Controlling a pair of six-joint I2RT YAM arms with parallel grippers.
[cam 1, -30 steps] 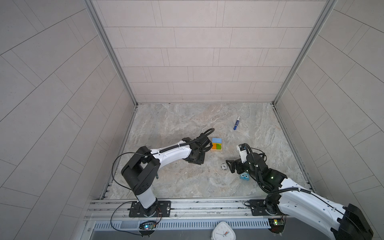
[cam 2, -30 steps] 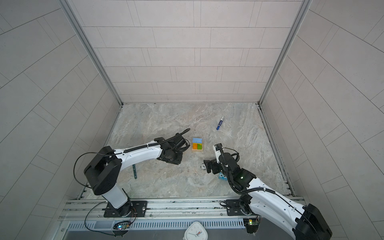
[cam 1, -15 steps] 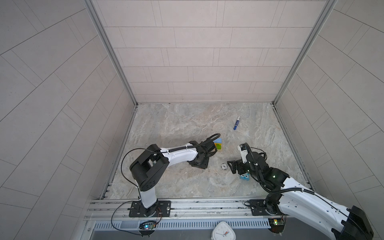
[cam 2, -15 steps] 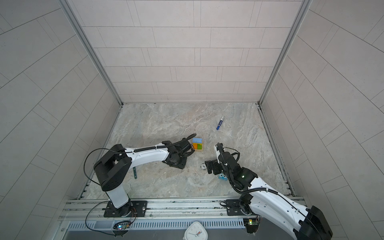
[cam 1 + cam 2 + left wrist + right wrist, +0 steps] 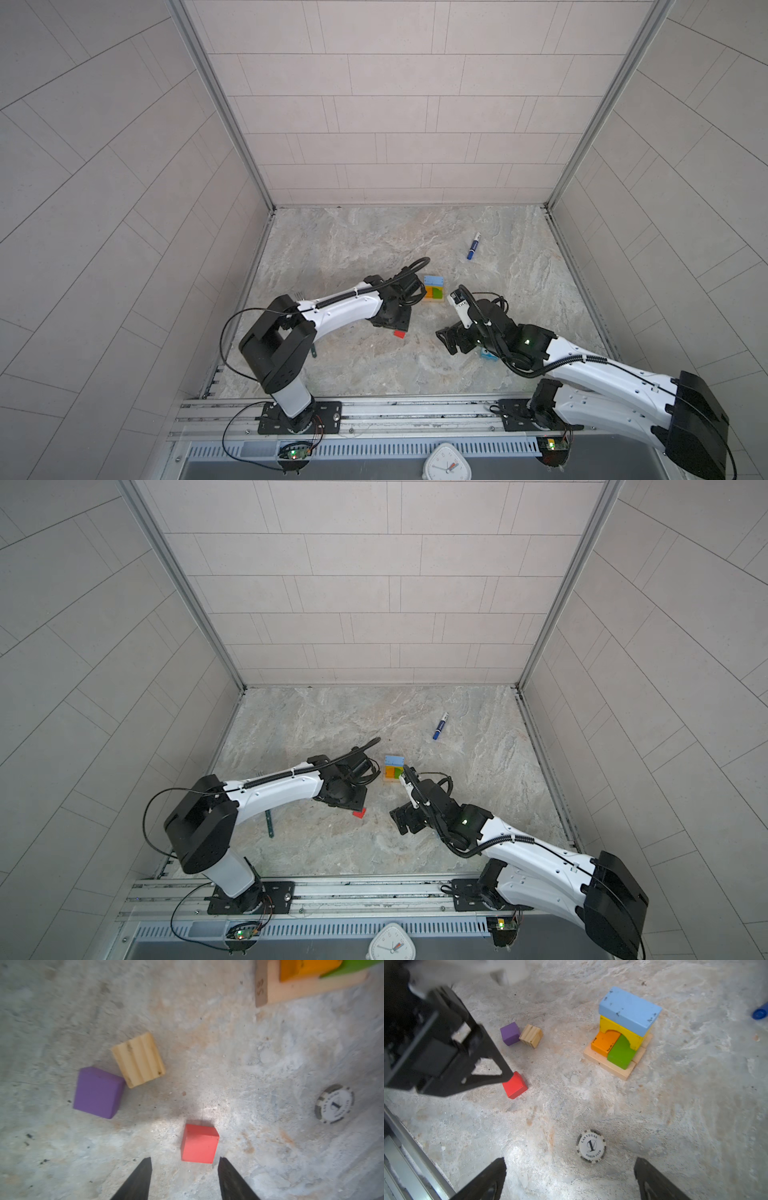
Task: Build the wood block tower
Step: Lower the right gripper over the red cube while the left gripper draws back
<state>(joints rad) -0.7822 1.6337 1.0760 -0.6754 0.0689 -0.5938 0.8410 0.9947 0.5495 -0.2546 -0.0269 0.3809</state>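
Note:
My left gripper is hanging open above the red cube (image 5: pixel 399 334). It should move away before my right gripper brings the cube to the blue bar (image 5: pixel 434 280).
The tower (image 5: pixel 623 1032) stands mid-floor: tan base, orange and green blocks, a yellow arch, a blue bar on top; it shows in both top views (image 5: pixel 434 286) (image 5: pixel 394 766). Three loose wood blocks lie on the floor. The red cube (image 5: pixel 199 1144) (image 5: pixel 400 333) sits just ahead of my left gripper (image 5: pixel 185 1160), which is open and touches nothing. The purple cube (image 5: pixel 97 1093) (image 5: pixel 509 1033) and the striped cube (image 5: pixel 138 1059) (image 5: pixel 531 1035) touch each other farther off. My right gripper (image 5: pixel 570 1161) (image 5: pixel 446 338) hangs wide open and empty, short of the tower.
A poker chip (image 5: pixel 591 1146) (image 5: pixel 334 1103) lies just below the right fingertips. A blue marker pen (image 5: pixel 473 246) lies toward the back right. A blue toy (image 5: pixel 488 355) peeks out under the right arm. A thin green tool (image 5: pixel 269 823) lies by the left arm.
My left gripper has set down the red cube and drawn back from it, up and to the left. The right arm has moved left, in over the poker chip.

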